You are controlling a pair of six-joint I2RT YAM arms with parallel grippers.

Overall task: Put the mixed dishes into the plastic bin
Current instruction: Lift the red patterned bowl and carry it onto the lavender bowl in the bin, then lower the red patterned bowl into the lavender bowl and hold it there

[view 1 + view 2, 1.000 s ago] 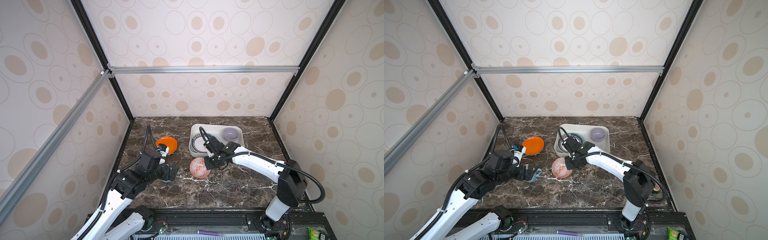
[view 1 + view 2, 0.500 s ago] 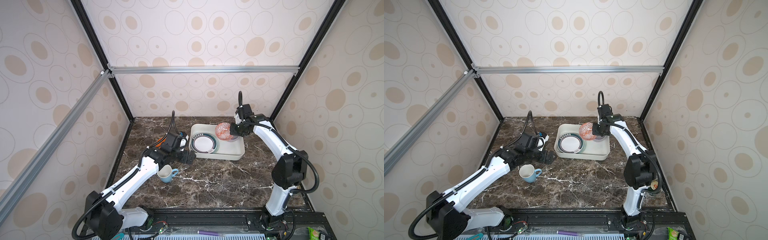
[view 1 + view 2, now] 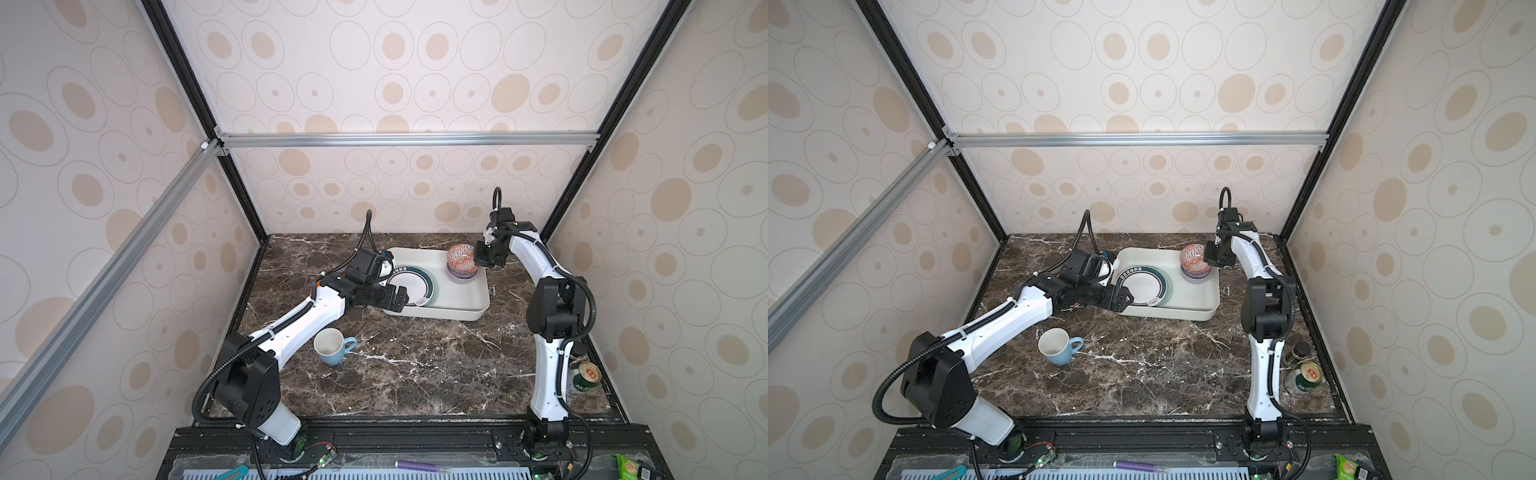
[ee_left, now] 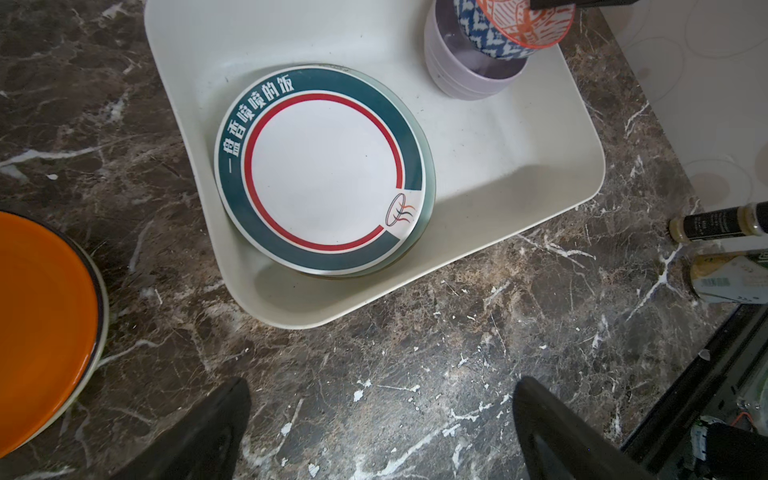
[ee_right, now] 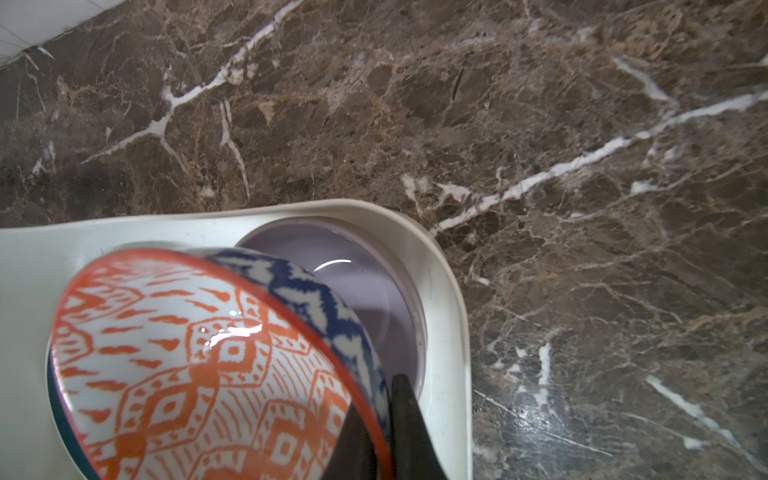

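Note:
The red-white patterned bowl sits tilted over one side of the lilac bowl, so next my right gripper regrips its rim and nudges it down inside.
The plastic bin stands at the back of the marble table. In it lies a white plate with a teal rim. At the far right, the lilac bowl holds the tilted red-white patterned bowl. My right gripper is shut on that bowl's rim. My left gripper hangs open and empty at the bin's near left corner. An orange plate lies beside it. The blue mug stands in front.
A green drink can and a dark bottle stand at the table's right edge, by the right arm's base. Patterned walls and black frame posts close in the table.
My right gripper carried the patterned bowl from the table in front of the bin into the lilac bowl. My left arm swung from the front left up to the bin's corner.

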